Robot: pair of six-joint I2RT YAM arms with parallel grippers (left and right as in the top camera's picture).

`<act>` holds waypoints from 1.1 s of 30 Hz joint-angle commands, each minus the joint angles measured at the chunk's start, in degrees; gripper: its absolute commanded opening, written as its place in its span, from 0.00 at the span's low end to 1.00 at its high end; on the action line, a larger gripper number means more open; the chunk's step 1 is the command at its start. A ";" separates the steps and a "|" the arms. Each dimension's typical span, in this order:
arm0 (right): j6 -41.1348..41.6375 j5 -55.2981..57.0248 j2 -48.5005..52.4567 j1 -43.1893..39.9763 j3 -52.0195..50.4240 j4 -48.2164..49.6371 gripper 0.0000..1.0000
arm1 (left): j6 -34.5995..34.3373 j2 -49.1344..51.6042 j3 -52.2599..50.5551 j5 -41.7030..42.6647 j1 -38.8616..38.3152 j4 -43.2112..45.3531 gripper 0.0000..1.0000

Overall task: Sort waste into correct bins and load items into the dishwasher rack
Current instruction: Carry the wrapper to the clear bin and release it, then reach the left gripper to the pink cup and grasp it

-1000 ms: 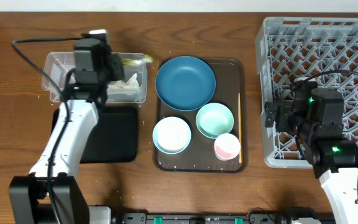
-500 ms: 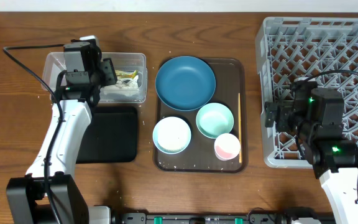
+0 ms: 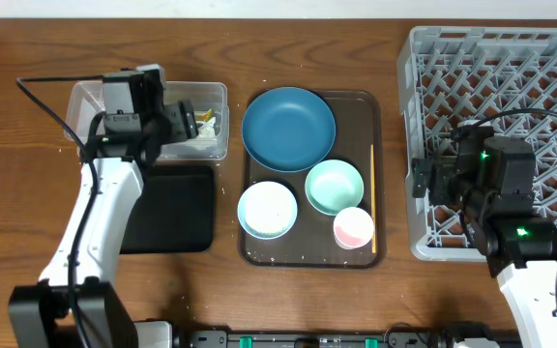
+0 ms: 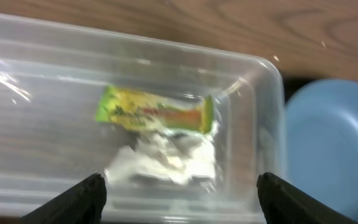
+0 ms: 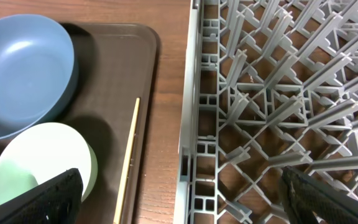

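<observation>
I should keep moving my left gripper toward the pink cup's rim (image 3: pixel 335 230) until its fingers are on both sides of it and close, because open tray (image 3: pixel 315 232) lies between the pink cup's rim and the white bowl.
A yellow-green wrapper (image 4: pixel 157 115) lies inside the clear tub (image 4: pixel 272 68) with crumpled white paper (image 4: pixel 166 162) beside it. My left gripper (image 4: pixel 182 199) hangs over the tub (image 3: pixel 85 97), open, with nothing between its fingers. On the brown tray (image 3: pixel 356 116) sit the dark blue bowl (image 3: pixel 288 128), mint bowl (image 3: pixel 334 186), white bowl (image 3: pixel 267 209), pink cup (image 3: pixel 353 227) and a chopstick (image 3: pixel 372 198). My right gripper (image 5: pixel 191 202) stands open and empty over the left edge of the grey rack (image 3: pixel 511 87), between the rack and the tray.
A shallow black tray (image 3: pixel 167 208) lies just in front of the clear tub, under my left arm. A strip of bare wooden table (image 5: pixel 166 124) runs between the brown tray and the rack's wall (image 5: pixel 188 93).
My left gripper has opened and let go of the wrapper, which now lies in the clear tub; the left wrist has shifted a little. The right arm has not moved.
</observation>
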 commanded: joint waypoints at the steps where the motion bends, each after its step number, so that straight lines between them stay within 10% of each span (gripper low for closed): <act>1: -0.07 -0.20 0.33 0.42 1.20 0.09 0.99 | -0.11 -2.73 0.63 1.38 -1.51 -2.23 0.80; 33: 0.63 -0.39 1.66 0.42 1.20 0.42 0.99 | -0.11 1.79 0.61 7.28 -43.34 -13.35 0.79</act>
